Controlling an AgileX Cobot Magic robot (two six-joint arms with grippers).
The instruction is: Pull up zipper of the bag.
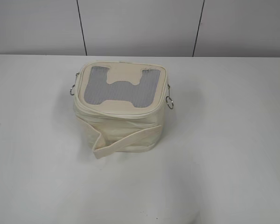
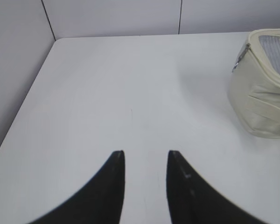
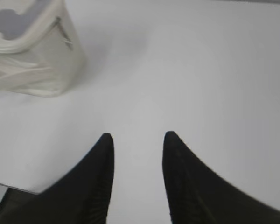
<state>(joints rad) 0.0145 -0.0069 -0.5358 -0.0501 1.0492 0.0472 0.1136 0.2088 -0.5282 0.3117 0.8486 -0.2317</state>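
The silver ring pull should slide round the lid's corner to the bag's front when I pull it, because the zipper curves round the bag's lid edge.
The small boxy cream bag stands in the middle of the white table, with a grey mesh window in its lid and a cream strap across its front. The zipper runs round the lid edge, with silver ring pulls on the left and on the right. The bag also shows in the left wrist view and in the right wrist view. My left gripper is open and empty, left of the bag. My right gripper is open and empty, right of it. Neither arm shows in the exterior view.
The white table ends at a grey panelled wall behind the bag. Its left edge and a side wall show in the left wrist view. Its near edge shows in the right wrist view.
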